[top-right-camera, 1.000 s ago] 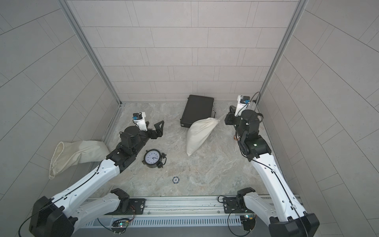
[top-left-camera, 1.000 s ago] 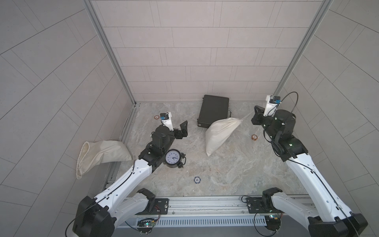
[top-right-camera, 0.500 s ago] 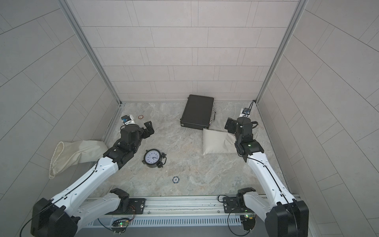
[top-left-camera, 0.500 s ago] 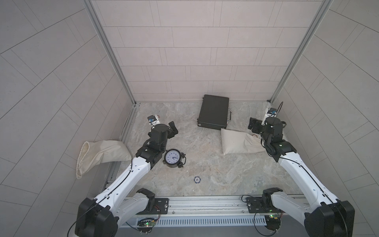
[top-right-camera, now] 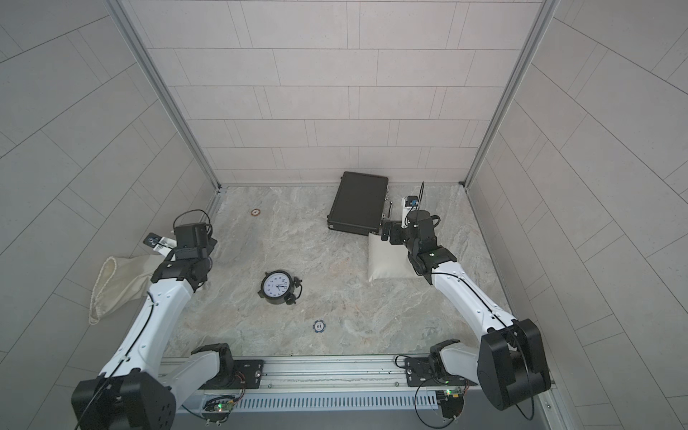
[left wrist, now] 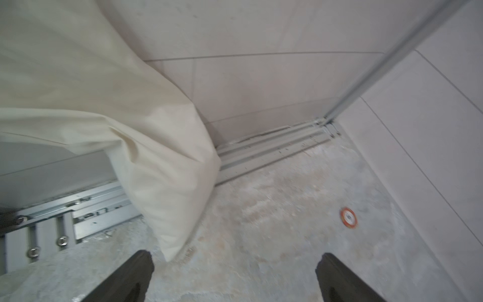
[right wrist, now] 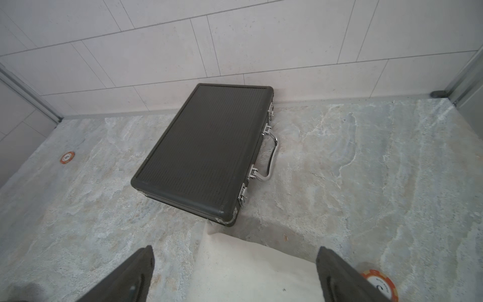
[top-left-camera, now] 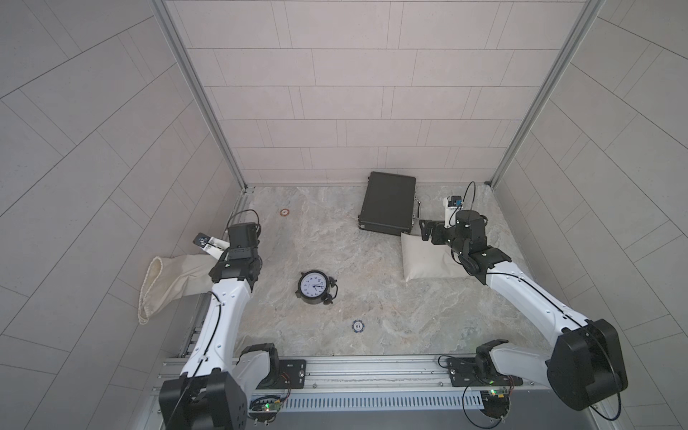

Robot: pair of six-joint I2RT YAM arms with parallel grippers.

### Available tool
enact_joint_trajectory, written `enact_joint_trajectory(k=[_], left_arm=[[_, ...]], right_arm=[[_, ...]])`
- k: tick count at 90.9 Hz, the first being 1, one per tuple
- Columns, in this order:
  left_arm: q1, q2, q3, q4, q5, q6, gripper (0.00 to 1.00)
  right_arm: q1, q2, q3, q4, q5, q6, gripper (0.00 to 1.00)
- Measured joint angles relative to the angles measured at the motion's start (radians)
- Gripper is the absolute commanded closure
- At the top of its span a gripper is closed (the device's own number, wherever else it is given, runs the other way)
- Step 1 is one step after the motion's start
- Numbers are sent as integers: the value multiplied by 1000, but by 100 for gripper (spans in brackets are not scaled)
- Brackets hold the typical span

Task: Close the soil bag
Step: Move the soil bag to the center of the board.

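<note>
My gripper will make the cream bag with the hemmed opening (top-left-camera: 172,282) fold over and droop when it lifts the bag, because the bag hangs from slack creases (left wrist: 128,141).
The soil bag (top-left-camera: 428,257), a plump cream cloth sack, lies flat on the stone table at the right in both top views, just in front of the black case. Its mouth is hidden under my right arm. My right gripper (top-left-camera: 427,231) hovers over the bag's far end, open. In the right wrist view the bag (right wrist: 251,272) lies below and between the spread fingers of the right gripper (right wrist: 235,258), apart from them. My left gripper (left wrist: 235,261) is open and empty at the table's left edge; in a top view the left gripper (top-left-camera: 244,232) is far from the soil bag.
A second cream bag (top-left-camera: 167,279) with an open hemmed mouth hangs over the left edge; its corner (left wrist: 170,183) is near my left fingers. A black case (top-left-camera: 389,203) lies at the back, a clock (top-left-camera: 315,287) mid-table. Chips: blue (top-left-camera: 357,326), orange (top-left-camera: 284,212), orange (right wrist: 379,285).
My right gripper opened and let go of the bag's string. The bag dropped from hanging to lying flat. The right arm came down over it. The left arm swung back to the left edge.
</note>
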Motion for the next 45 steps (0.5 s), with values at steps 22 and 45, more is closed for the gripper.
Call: enact_joint_trajectory(k=[22,45], left_arm=[[227,253,85,40,32,71,0],[328,432,198,55,127,124,3]], right_arm=[[0,-19,0,29,-52,-3,0],[0,-26,-1,53,-83,-5,0]])
